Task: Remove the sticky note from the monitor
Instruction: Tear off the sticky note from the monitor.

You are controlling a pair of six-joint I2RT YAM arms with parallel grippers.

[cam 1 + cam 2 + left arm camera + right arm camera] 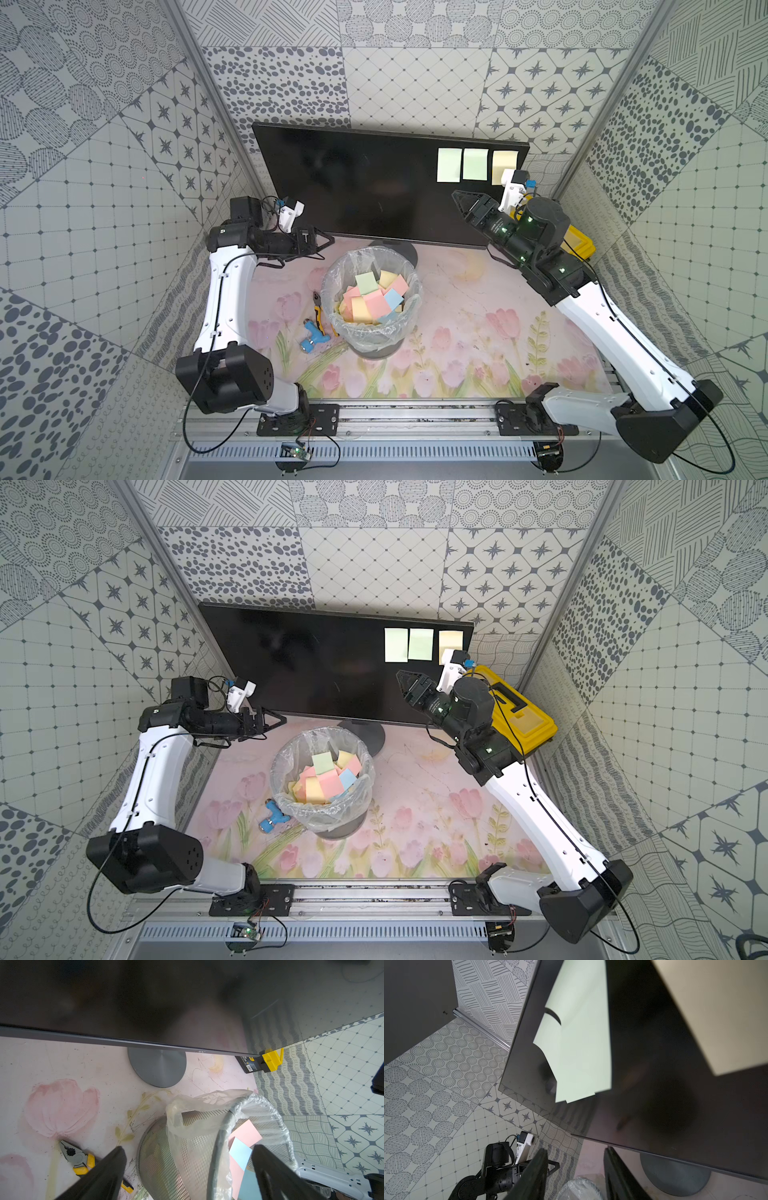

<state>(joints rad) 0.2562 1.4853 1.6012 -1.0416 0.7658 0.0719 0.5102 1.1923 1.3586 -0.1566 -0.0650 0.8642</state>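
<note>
My right gripper's wrist is crossing in front of the yellow sticky note [503,162], so I should first pull back toward the monitor's side and pinch that note's lower edge [496,182].
The black monitor [353,187] [311,667] stands at the back of the table. Two green sticky notes [449,165] [475,164] and a yellow sticky note [504,162] are stuck to its upper right part. My right gripper [459,203] [576,1149] hangs in front of the screen, below and just left of the yellow note, open and holding nothing. My left gripper [328,243] [189,1147] hovers low by the monitor's lower left corner, above the bin's edge, wide open and empty.
A mesh waste bin [409,266] with a plastic liner stands in front of the monitor's round base [158,1068] and holds several coloured notes. Pliers [318,305] and a blue tool [311,334] lie left of it. A yellow toolbox [519,712] sits behind my right arm.
</note>
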